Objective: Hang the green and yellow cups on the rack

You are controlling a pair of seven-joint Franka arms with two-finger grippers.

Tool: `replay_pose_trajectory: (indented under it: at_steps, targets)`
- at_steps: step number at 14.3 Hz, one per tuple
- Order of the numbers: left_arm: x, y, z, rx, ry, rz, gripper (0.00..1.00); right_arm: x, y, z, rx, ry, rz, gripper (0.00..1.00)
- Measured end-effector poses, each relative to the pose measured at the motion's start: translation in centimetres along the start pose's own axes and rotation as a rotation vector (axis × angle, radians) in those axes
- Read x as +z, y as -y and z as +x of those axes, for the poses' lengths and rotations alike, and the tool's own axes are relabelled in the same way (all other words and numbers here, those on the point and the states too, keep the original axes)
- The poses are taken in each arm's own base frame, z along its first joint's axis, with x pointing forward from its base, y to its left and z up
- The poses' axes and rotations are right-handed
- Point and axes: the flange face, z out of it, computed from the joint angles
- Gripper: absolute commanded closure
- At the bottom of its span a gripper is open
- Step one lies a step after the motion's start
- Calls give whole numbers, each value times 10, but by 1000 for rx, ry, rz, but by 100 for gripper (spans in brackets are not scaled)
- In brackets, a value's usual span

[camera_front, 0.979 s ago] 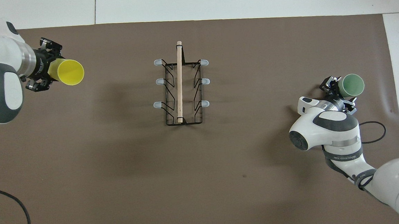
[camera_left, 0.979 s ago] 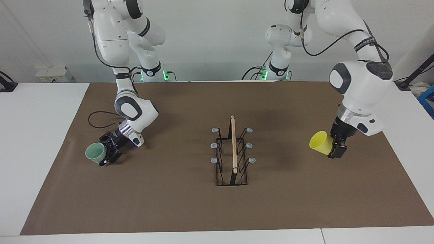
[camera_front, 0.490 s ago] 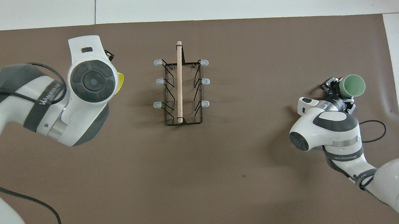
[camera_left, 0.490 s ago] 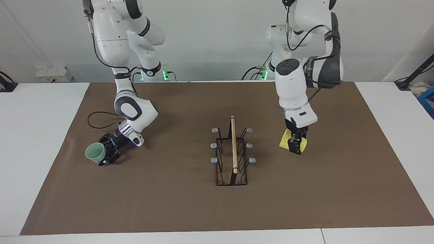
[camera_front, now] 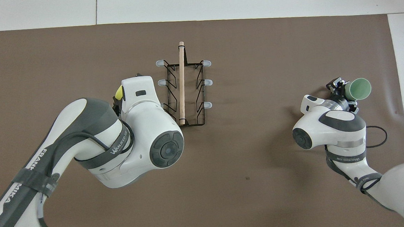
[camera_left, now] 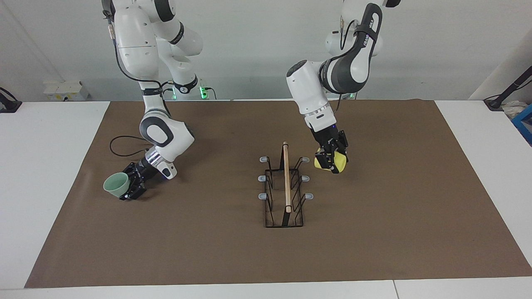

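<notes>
Next, my right gripper turns the green cup (camera_front: pixel 359 88) it is holding from opening up to opening down while my left gripper hangs the yellow cup on a rack peg (camera_left: pixel 304 159).
The rack (camera_left: pixel 286 187) stands mid-mat, a black wire frame with a wooden top bar and grey-tipped pegs; it also shows in the overhead view (camera_front: pixel 183 90). My left gripper (camera_left: pixel 330 160) is shut on the yellow cup (camera_left: pixel 340 165), held raised right beside the rack's pegs on the left arm's side. In the overhead view only a sliver of the yellow cup (camera_front: pixel 118 93) shows past the left arm. My right gripper (camera_left: pixel 132 183) is shut on the mint green cup (camera_left: pixel 116 185), which stands upright on the mat toward the right arm's end; the green cup also shows from overhead (camera_front: pixel 360 88).
A brown mat (camera_left: pixel 266 257) covers the white table. A black cable (camera_left: pixel 120 146) loops on the mat near the right arm's wrist. The left arm's bulk (camera_front: pixel 137 145) hides the mat beside the rack from above.
The left arm has swung the yellow cup from the left arm's end of the table in to the rack's side. The right gripper with the green cup has barely shifted.
</notes>
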Motion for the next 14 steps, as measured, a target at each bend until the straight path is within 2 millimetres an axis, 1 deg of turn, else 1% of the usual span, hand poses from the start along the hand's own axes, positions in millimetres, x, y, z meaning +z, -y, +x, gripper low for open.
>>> replay_pose_trajectory:
  at_steps: [3,5,6,8,9,10,11,12,13,14]
  targets:
    - [-17,-3,-20,37,3,-29,100,-29,-23,-30,134,-192,89,100]
    - [-25,-4,-30,56,1,-45,100,-55,-38,-49,213,-289,119,100]
    - [-28,-5,-33,61,1,-50,100,-73,-46,-53,259,-343,136,100]
    - [-34,-6,-39,68,1,-61,100,-115,-64,-55,328,-437,143,100]
    - [-38,-7,-43,70,2,-65,96,-138,-72,-55,359,-476,146,100]
    - [-42,-8,-47,71,2,-66,80,-161,-81,-57,402,-515,181,100]
    - [-45,-8,-51,74,2,-69,62,-187,-91,-62,456,-561,254,100]
    - [-48,-9,-55,79,4,-74,44,-212,-104,-75,513,-612,336,100]
    - [-51,-9,-58,82,6,-78,12,-232,-116,-93,564,-660,401,100]
    - [-52,-9,-60,80,8,-80,0,-244,-127,-114,606,-700,452,100]
